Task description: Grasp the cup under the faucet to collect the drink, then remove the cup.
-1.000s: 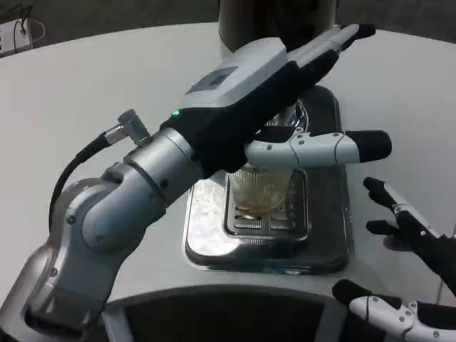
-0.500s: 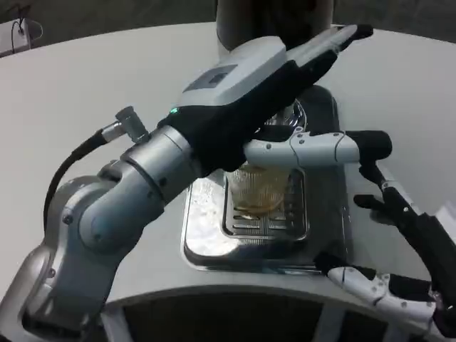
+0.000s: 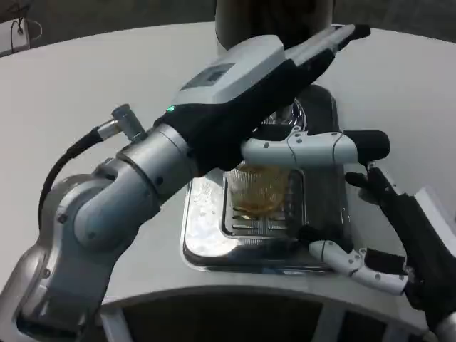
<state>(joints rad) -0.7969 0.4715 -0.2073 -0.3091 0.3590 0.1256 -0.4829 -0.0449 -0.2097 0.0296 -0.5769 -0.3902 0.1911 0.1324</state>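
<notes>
The amber drink (image 3: 256,205) fills only the bottom of the cup (image 3: 258,188), so it will stay well under the cup's rim when I lift the cup and tilt it.
A clear ribbed cup (image 3: 261,189) with amber drink in its bottom stands on the grate of the steel drip tray (image 3: 203,239), under the faucet (image 3: 293,114). My left hand (image 3: 271,85) reaches over the cup toward the dispenser (image 3: 274,16). Its fingers (image 3: 335,39) lie stretched out along the dispenser's front, and its thumb (image 3: 313,148) sticks out to the right just above the cup's rim. It holds nothing that I can see. My right hand (image 3: 388,231) hangs open at the tray's right edge, fingers apart, a short way from the cup.
The dispenser's dark body rises at the back of the white round table (image 3: 85,92). The table's front edge (image 3: 214,296) curves just below the tray. A power strip (image 3: 18,32) lies at the far left.
My right hand has come up and leftward from the lower right corner to the tray's right side. The left arm has hardly moved, and the cup stays in place.
</notes>
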